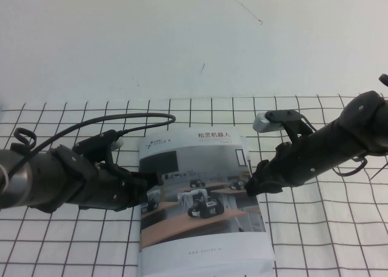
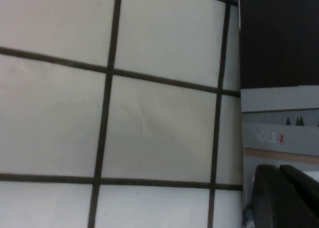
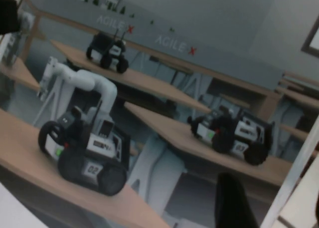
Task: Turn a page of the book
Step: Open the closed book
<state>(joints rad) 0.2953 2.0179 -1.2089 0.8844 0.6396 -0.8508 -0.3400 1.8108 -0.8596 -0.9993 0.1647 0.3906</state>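
My gripper will make the front cover (image 1: 200, 195) bow into an arch when it pulls the cover's free edge across, because my left gripper is resting on the book's spine edge (image 1: 142, 189).
The book (image 1: 205, 256) lies shut on the checked cloth, front cover up. The page (image 1: 209, 168), its glossy cover leaf with the robot classroom photo (image 3: 164, 113), lies flat. My left gripper (image 1: 156, 183) rests at the book's left edge; in the left wrist view its dark fingers (image 2: 279, 198) sit side by side, shut, on the cover's border. My right gripper (image 1: 250, 185) is at the book's right edge and open. One finger (image 3: 234, 203) is over the cover, and the cover's white edge (image 3: 294, 175) runs through the gap. Nothing is gripped.
A white cloth with a black grid (image 1: 327, 228) covers the table under both arms. A black cable (image 1: 130, 118) loops up from the left arm toward the book's top left corner. A plain white surface (image 1: 182, 40) lies beyond the cloth.
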